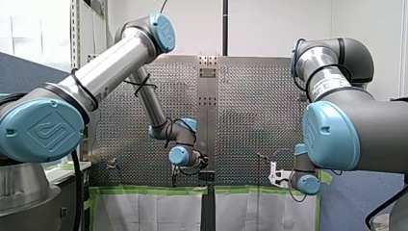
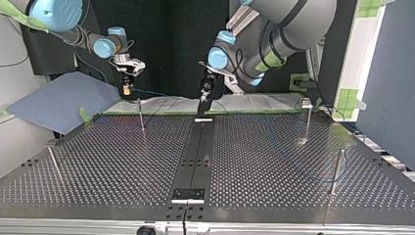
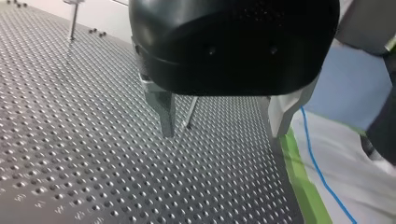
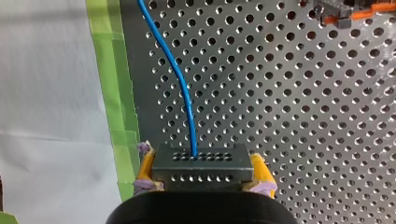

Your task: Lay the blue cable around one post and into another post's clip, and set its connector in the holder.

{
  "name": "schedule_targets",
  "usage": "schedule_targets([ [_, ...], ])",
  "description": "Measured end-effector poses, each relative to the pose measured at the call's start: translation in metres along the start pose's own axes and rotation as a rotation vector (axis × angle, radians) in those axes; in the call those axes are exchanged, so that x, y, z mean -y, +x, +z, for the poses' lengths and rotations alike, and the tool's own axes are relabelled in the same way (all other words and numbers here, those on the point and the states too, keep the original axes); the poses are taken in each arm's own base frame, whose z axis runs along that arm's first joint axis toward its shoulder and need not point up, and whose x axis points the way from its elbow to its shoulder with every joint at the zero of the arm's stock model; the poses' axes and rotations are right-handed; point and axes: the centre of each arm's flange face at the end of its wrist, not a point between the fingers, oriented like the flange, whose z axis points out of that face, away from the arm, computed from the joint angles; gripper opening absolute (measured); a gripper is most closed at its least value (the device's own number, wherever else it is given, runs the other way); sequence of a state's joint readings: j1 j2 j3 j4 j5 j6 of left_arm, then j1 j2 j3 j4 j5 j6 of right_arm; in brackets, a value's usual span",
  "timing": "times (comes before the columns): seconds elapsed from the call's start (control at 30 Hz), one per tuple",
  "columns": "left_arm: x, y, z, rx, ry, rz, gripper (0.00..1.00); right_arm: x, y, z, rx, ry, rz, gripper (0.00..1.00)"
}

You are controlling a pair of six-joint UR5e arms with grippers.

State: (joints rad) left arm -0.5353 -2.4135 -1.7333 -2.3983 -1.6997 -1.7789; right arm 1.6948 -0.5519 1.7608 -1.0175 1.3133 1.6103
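I am about to carry the blue cable (image 4: 190,121) across. It leaves the dark connector block in a smooth bow (image 4: 170,58), so it will trail along in an open curve.
My right gripper (image 4: 201,157) is shut on a dark connector block (image 4: 201,169), which sits between its yellow pads (image 4: 259,169). The blue cable (image 4: 180,77) leaves the block and runs ahead over the perforated table (image 4: 289,116). An orange and black fixture (image 4: 344,11) lies ahead of it to one side. My left gripper (image 3: 222,133) hangs open just above the table with nothing in it, and a thin post (image 3: 189,113) stands beyond its metal fingers (image 3: 164,114). The blue cable (image 3: 318,164) lies on white cloth beside it. In the top view my right gripper (image 2: 127,88) is at the far left edge and my left gripper (image 2: 201,105) at the far middle.
Thin posts stand on the table: one (image 2: 141,117) near my right gripper, one (image 2: 53,160) at the top view's left, one with a clip top (image 2: 307,117) and one (image 2: 336,171) at its right. Green tape (image 4: 114,107) and white cloth (image 4: 51,93) border the table's edge.
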Motion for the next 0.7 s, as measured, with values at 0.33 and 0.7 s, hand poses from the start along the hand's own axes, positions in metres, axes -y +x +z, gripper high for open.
schedule_targets([
  [0.33, -0.012, 0.039, 0.006, 0.015, -0.062, 0.079, 0.99, 0.002, 0.0, 0.0, -0.002, 0.002, 0.0, 0.0],
  [0.7, -0.01, 0.087, 0.025, -0.005, -0.01, 0.093, 0.99, 0.003, 0.0, 0.0, -0.002, 0.005, 0.0, 0.0],
])
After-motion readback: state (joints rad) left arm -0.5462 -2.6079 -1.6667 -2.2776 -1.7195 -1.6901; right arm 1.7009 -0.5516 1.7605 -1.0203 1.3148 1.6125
